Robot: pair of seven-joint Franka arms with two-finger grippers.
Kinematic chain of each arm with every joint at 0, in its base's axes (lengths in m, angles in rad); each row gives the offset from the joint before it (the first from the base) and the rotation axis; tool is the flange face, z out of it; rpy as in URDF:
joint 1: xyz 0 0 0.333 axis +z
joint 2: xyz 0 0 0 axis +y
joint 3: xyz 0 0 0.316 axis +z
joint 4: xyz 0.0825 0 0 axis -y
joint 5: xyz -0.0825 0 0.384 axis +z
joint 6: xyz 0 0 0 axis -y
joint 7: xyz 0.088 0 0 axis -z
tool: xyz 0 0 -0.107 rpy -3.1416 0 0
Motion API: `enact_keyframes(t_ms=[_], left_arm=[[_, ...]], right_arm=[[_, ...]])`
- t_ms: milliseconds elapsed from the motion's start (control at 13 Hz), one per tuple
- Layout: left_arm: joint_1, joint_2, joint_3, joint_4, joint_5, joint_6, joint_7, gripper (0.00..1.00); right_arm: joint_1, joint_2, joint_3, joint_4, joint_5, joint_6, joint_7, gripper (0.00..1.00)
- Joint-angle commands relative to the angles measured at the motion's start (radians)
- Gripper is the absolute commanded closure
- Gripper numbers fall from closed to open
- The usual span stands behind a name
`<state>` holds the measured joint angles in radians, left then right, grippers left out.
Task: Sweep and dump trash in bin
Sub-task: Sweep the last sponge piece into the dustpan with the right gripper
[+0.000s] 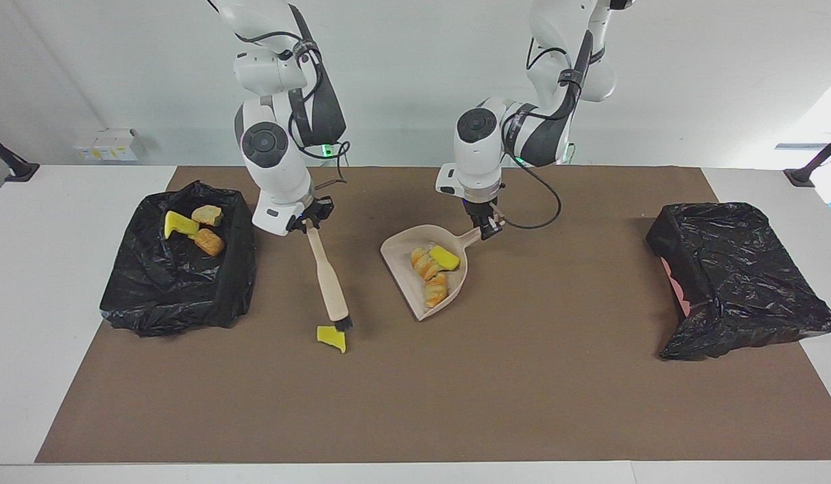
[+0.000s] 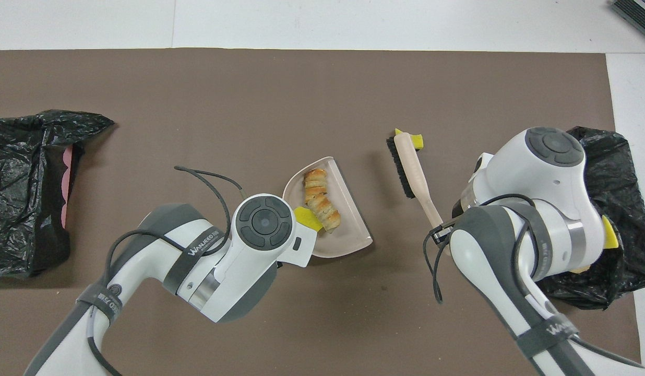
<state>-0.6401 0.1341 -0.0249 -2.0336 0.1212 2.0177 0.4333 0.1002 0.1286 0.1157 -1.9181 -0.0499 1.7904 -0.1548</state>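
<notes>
I can see the loose yellow chunk on the brush's side away from the dustpan, so my right gripper should move the bristles behind it and sweep it into the dustpan.
My right gripper is shut on the handle of a beige brush. The brush's black bristles sit right beside a loose yellow trash chunk, on the side nearer to the robots; the overhead view shows the brush partly over that chunk. My left gripper is shut on the handle of the beige dustpan, which holds a yellow piece and bread-like lumps. The black-lined bin at the right arm's end holds three trash pieces.
A second black-bagged bin with a pink patch stands at the left arm's end of the brown mat. In the overhead view my right arm covers much of the bin with the trash, and my left wrist hides the dustpan's handle.
</notes>
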Motion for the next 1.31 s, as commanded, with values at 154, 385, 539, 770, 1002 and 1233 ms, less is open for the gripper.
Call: enact_keyframes(t_ms=[154, 385, 539, 770, 1002, 1233], left_arm=[[0.002, -0.005, -0.003, 0.018, 0.012, -0.082, -0.013, 1.00], [-0.001, -0.005, -0.003, 0.020, 0.012, -0.100, -0.014, 1.00], [-0.001, -0.007, -0.003, 0.020, 0.012, -0.103, -0.015, 1.00], [-0.001, -0.008, -0.003, 0.015, 0.012, -0.100, -0.015, 1.00], [0.000, -0.008, -0.004, 0.009, 0.012, -0.086, -0.015, 1.00], [0.007, -0.011, -0.003, -0.003, 0.011, -0.063, -0.015, 1.00]], right_arm=[[-0.017, 0.216, 0.005, 0.226, -0.206, -0.022, 0.061, 1.00], [-0.013, 0.321, 0.013, 0.332, -0.271, -0.048, 0.061, 1.00], [-0.007, 0.321, 0.013, 0.317, -0.210, -0.054, 0.060, 1.00], [0.010, 0.316, 0.015, 0.274, -0.079, -0.092, 0.060, 1.00], [0.048, 0.290, 0.018, 0.212, 0.002, -0.091, 0.060, 1.00], [0.111, 0.263, 0.024, 0.171, 0.085, -0.095, 0.061, 1.00]])
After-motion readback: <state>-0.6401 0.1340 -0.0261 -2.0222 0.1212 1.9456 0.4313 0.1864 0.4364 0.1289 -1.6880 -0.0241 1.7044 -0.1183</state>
